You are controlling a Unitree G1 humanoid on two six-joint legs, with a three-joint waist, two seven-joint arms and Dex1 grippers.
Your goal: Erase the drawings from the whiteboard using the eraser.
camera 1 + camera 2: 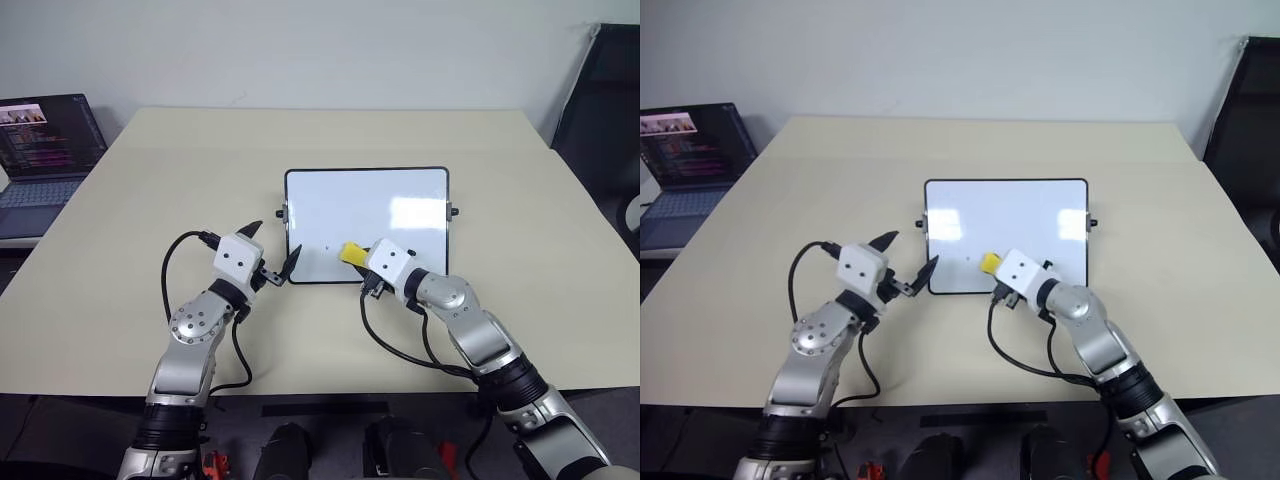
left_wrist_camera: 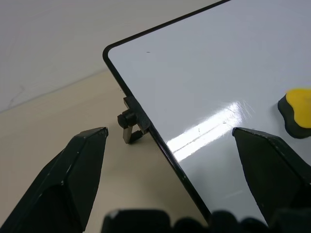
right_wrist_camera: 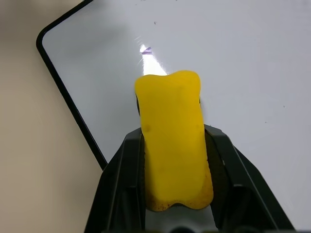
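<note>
A small purple mark (image 3: 146, 50) is still on the whiteboard just beyond the eraser's tip. My right gripper should push the eraser over that spot before it moves away from the board.
The whiteboard (image 1: 370, 200) lies flat in the middle of the beige table (image 1: 150, 200), glossy white inside a thin black frame. My right gripper (image 3: 172, 131) is shut on the yellow eraser (image 3: 172, 145), which rests on the board near its near edge, left of centre. The eraser (image 1: 352, 252) also shows from the head. My left gripper (image 1: 274, 244) stands open at the board's near left corner, straddling the frame edge beside the small black side knob (image 2: 125, 119). A small purple stroke is visible on the board, with a few tiny dark specks (image 3: 155, 22).
An open laptop (image 1: 45, 150) sits at the far left, beside the table. A dark chair (image 1: 610, 90) stands off the table's far right corner. Black cables loop from both wrists over the table's near part.
</note>
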